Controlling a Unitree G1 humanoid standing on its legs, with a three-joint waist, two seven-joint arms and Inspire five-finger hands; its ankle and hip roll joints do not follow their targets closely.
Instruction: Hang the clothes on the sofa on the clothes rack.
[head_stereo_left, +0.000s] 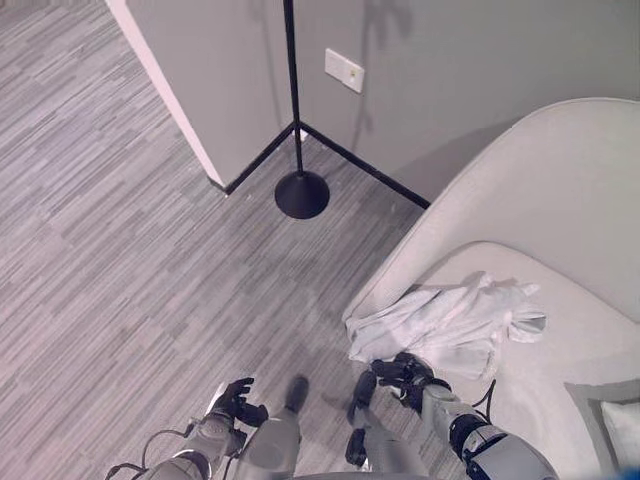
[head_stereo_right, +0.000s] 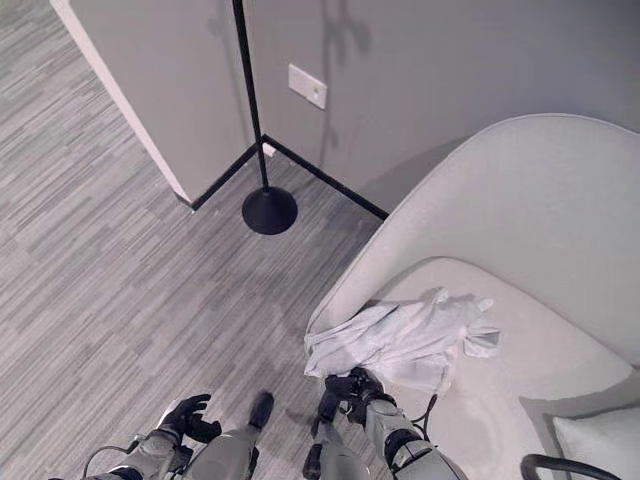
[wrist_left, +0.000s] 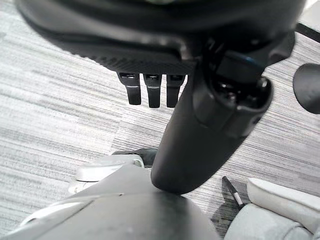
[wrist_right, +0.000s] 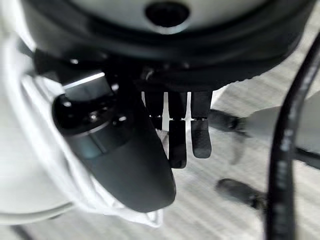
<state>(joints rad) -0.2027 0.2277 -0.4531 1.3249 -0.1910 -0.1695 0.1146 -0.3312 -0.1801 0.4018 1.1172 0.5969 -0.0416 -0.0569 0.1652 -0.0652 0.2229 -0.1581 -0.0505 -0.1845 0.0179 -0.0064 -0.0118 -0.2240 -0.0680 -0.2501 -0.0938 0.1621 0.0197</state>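
The white garment (head_stereo_left: 435, 325) is bunched up in loose folds (head_stereo_left: 482, 302), so I expect it to open out into a wide, sagging sheet when I raise it by both ends.
A crumpled white garment (head_stereo_left: 450, 320) lies on the seat of the pale grey sofa (head_stereo_left: 560, 200), close to its front edge. My right hand (head_stereo_left: 400, 372) is at the garment's near edge, fingers nearly closed. In the right wrist view white cloth (wrist_right: 135, 217) lies just beside the thumb (wrist_right: 125, 160), and I cannot tell whether they touch. The clothes rack shows as a thin black pole on a round black base (head_stereo_left: 301, 193) by the wall corner. Low at the left, over the floor, my left hand (head_stereo_left: 238, 400) hangs open and empty, its fingers (wrist_left: 150, 92) loose.
Grey wood-grain floor (head_stereo_left: 120, 250) stretches between the sofa and the rack. A grey wall corner (head_stereo_left: 215, 180) with black skirting stands behind the rack base, with a white wall plate (head_stereo_left: 344, 70) above. A light cushion (head_stereo_right: 600, 440) lies at the sofa's right end.
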